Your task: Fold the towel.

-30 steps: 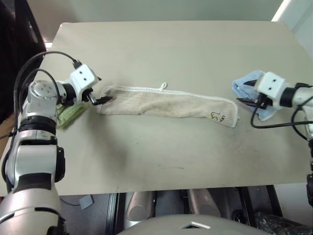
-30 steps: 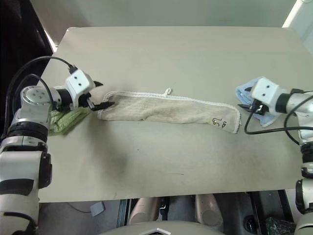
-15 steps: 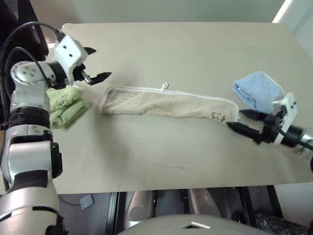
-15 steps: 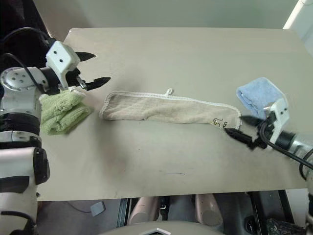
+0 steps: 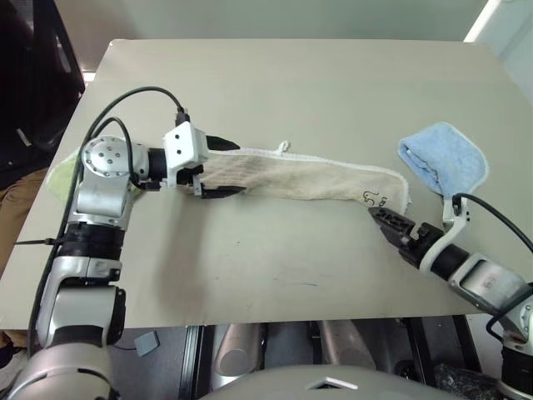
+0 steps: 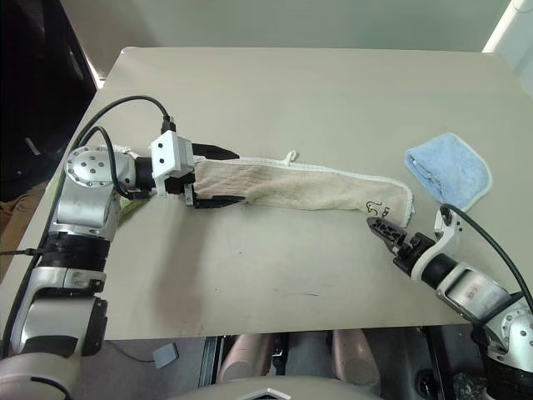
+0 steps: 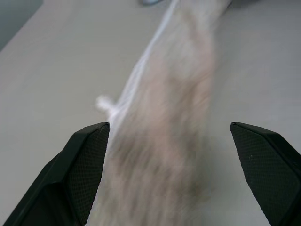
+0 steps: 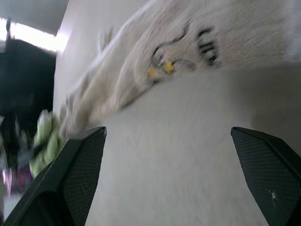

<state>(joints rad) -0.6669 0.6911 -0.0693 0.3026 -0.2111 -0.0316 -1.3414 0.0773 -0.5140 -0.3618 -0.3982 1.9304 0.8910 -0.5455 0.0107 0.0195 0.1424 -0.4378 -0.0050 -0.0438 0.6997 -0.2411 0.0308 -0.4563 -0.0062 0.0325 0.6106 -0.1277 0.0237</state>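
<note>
I can see the beige towel lying limp with a wavy white edge (image 5: 333,162), so its end (image 5: 215,171) will fold over softly and the rest will stay in place when I carry that end across.
The beige towel (image 5: 308,177) lies flat as a long narrow strip across the middle of the table, its white loop (image 5: 283,147) on the far edge and the embroidered mark (image 5: 371,197) at its right end. My left gripper (image 5: 223,167) is open and points right, with one finger on each side of the towel's left end; the left wrist view shows the towel (image 7: 164,113) running away between the fingers. My right gripper (image 5: 385,219) is open, low over the table, just in front of the marked corner (image 8: 181,54).
A folded light-blue towel (image 5: 443,160) lies at the right, behind my right arm. A light-green towel (image 5: 60,171) peeks out behind my left arm near the table's left edge. The tan table (image 5: 291,75) has bare room behind and in front of the strip.
My left gripper rose from the towel's left tip, then swung right to straddle that end. My right gripper drew back from the blue towel, rolled over, stayed open, and now sits at the marked corner.
</note>
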